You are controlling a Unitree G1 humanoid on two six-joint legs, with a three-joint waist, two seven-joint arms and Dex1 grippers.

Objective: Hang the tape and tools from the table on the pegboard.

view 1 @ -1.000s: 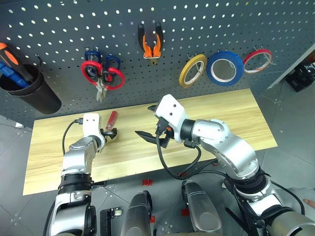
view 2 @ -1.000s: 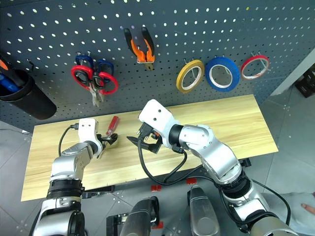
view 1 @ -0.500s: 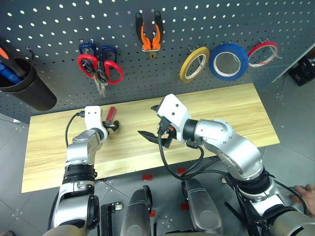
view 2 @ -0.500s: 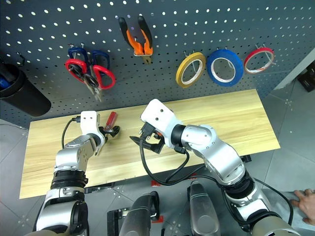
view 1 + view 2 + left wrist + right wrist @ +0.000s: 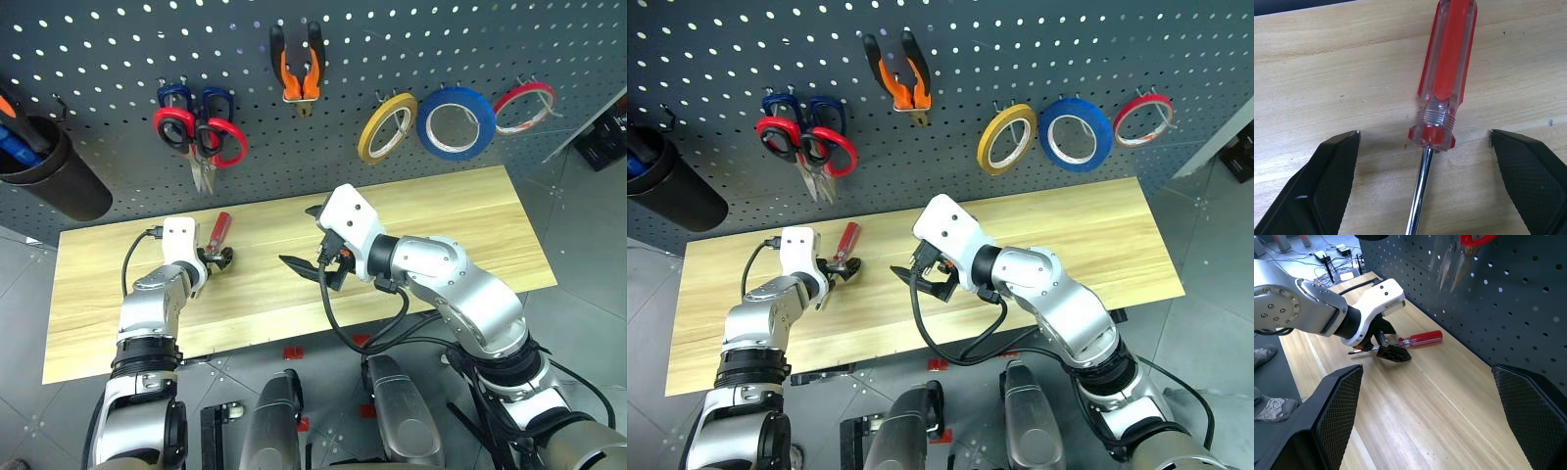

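My left gripper should move from the screwdriver's metal shaft (image 5: pixel 1420 191), which it straddles now, to the screwdriver's red handle (image 5: pixel 220 230) and close there before it stands the screwdriver in the black cup.
A screwdriver (image 5: pixel 221 231) with a red handle lies on the table (image 5: pixel 441 225) close to the pegboard (image 5: pixel 98 59). My left gripper (image 5: pixel 217 261) is open and low over it, its fingers (image 5: pixel 1327 176) either side of the metal shaft below the handle (image 5: pixel 1447 73). My right gripper (image 5: pixel 302 240) hovers open over the table's middle, nothing in it, facing the left gripper and the screwdriver (image 5: pixel 1420 339). On the pegboard hang the blue tape (image 5: pixel 456 121), orange-and-black pliers (image 5: pixel 298 73) and a bunch of scissors (image 5: pixel 201 137).
A yellow roll (image 5: pixel 385 127) and a thin red roll (image 5: pixel 524 106) hang beside the blue tape. A black cup (image 5: pixel 59 181) with tool handles in it sits on the pegboard at the far left. The table's right half is bare wood.
The view has shifted a little. Both grippers stay open and in place, and the screwdriver has not moved. A person's hand seen at the lower right edge half a second ago is gone.
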